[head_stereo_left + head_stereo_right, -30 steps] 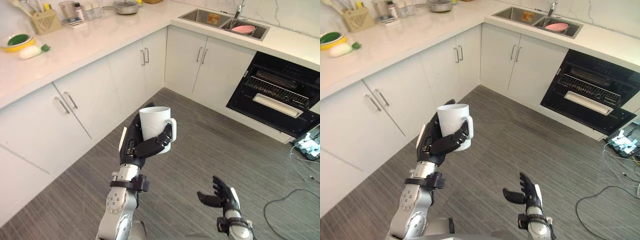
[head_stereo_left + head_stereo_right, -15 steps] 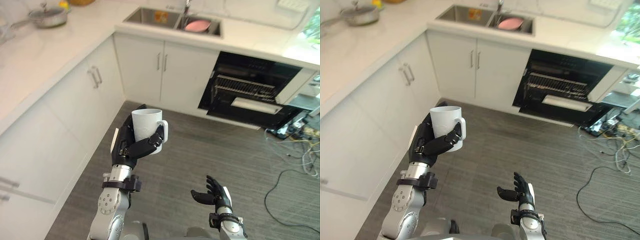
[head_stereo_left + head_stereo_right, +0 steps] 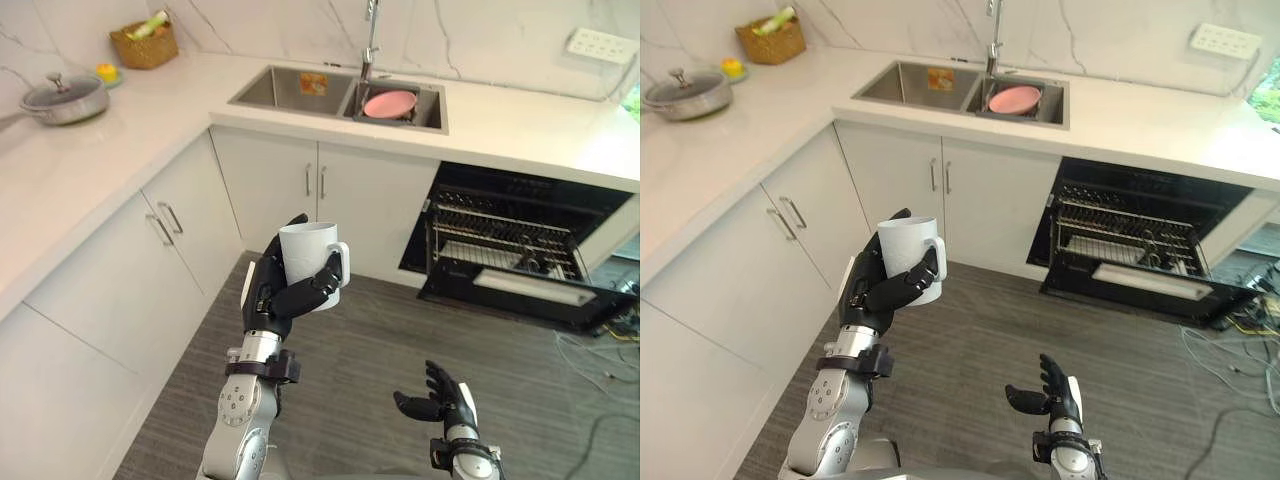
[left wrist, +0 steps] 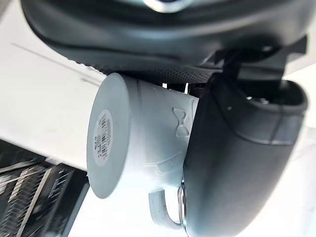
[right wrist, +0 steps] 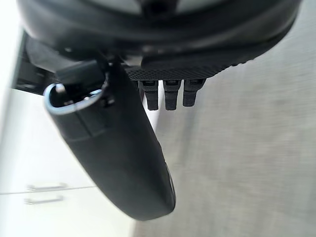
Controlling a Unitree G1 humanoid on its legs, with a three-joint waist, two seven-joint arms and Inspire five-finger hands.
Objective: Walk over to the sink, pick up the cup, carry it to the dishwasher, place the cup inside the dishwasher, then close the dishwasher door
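Note:
My gripper will place the cup (image 3: 310, 264) on the dishwasher's wire rack (image 3: 490, 232), and the cup will tip onto its side there because the rack has open gaps between thin bars.
A white cup (image 3: 311, 252) with a handle stands upright in my left hand (image 3: 275, 296), whose fingers and thumb are curled round it at chest height over the floor. From the wrist, the cup (image 4: 131, 136) shows its base and handle beside the thumb. The dishwasher (image 3: 520, 250) stands open under the counter at the right, its door (image 3: 540, 290) folded down and its wire rack (image 3: 1125, 228) visible inside. The sink (image 3: 330, 92) lies in the counter to the left of the dishwasher. My right hand (image 3: 448, 402) hangs low at the bottom, open and holding nothing; its wrist view shows the thumb (image 5: 118, 158) and straight fingertips.
A pink plate (image 3: 389, 103) lies in the sink's right basin under the tap (image 3: 370, 30). White cabinets (image 3: 200, 230) line the left side and back. A lidded pan (image 3: 62, 98) and a basket (image 3: 146, 44) sit on the left counter. Grey floor (image 3: 400, 340) stretches toward the dishwasher.
The camera has swung right, so the sink and dishwasher now lie straight ahead and closer. The cup stays held in my left hand; the right hand stays low and open.

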